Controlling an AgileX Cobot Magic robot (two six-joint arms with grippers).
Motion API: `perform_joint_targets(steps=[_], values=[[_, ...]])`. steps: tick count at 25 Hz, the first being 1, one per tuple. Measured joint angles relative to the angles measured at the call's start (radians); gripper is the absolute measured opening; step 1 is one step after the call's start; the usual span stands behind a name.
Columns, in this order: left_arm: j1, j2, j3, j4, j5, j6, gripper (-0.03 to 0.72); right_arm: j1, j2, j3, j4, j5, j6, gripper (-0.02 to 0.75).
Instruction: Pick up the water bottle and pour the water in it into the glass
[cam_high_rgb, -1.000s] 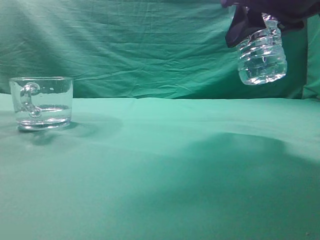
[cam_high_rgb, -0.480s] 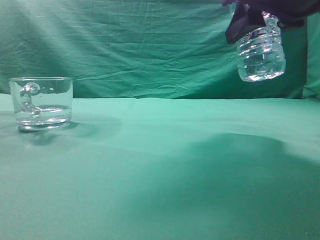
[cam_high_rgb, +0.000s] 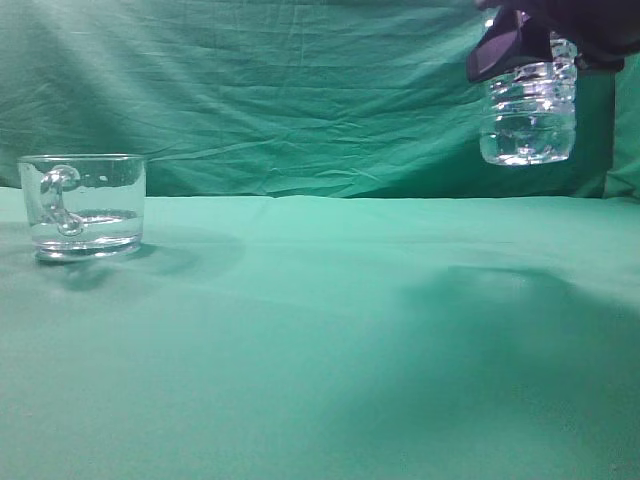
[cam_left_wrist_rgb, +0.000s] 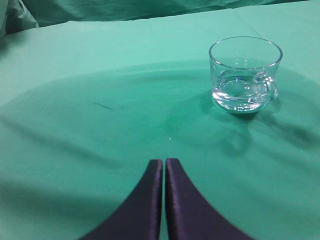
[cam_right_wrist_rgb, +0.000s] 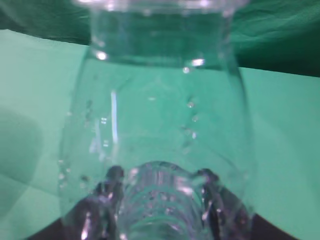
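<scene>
My right gripper next lowers the water bottle, which hangs upright with its base (cam_high_rgb: 527, 150) over open green cloth (cam_high_rgb: 487, 252), until the bottle's base stands flat, and then lets go.
The clear ribbed water bottle (cam_high_rgb: 527, 112) hangs upright high at the right of the exterior view, held by my right gripper (cam_high_rgb: 530, 45) shut round its upper part. A little water shows in its base. It fills the right wrist view (cam_right_wrist_rgb: 160, 125), with my right gripper's dark jaws (cam_right_wrist_rgb: 159, 187) on both sides of it. The glass (cam_high_rgb: 83, 205), a short clear mug with a curved handle, stands on the cloth at far left with some water in it. It also shows in the left wrist view (cam_left_wrist_rgb: 244, 75). My left gripper (cam_left_wrist_rgb: 164, 162) is shut and empty, well short of the glass.
A green cloth (cam_high_rgb: 320, 340) covers the table and hangs as a wrinkled backdrop (cam_high_rgb: 280, 90) behind it. The arm's shadow lies on the cloth at the right.
The bottle has swung from a tilt to upright and shifted slightly right with my right gripper. The glass and my left gripper have not moved.
</scene>
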Motion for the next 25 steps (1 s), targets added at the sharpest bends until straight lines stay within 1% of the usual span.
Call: perform_joint_targets(steps=[1, 3, 6, 9, 13, 17, 25], values=[[0.000, 0.000, 0.000, 0.000, 0.000, 0.000, 0.000, -0.012, 0.021, 0.000, -0.038, -0.030, 0.028, 0.319], [0.000, 0.000, 0.000, 0.000, 0.000, 0.000, 0.000, -0.036, 0.076, 0.000, -0.077, -0.087, 0.052, 0.319], [0.000, 0.000, 0.000, 0.000, 0.000, 0.000, 0.000, -0.072, 0.155, 0.000, -0.090, -0.191, 0.051, 0.319], [0.000, 0.000, 0.000, 0.000, 0.000, 0.000, 0.000, -0.079, 0.222, 0.000, -0.093, -0.266, -0.003, 0.319], [0.000, 0.000, 0.000, 0.000, 0.000, 0.000, 0.000, -0.079, 0.279, 0.000, -0.107, -0.313, -0.053, 0.319], [0.000, 0.000, 0.000, 0.000, 0.000, 0.000, 0.000, -0.079, 0.315, -0.019, -0.107, -0.343, -0.064, 0.319], [0.000, 0.000, 0.000, 0.000, 0.000, 0.000, 0.000, -0.079, 0.323, -0.030, -0.124, -0.354, -0.069, 0.319]])
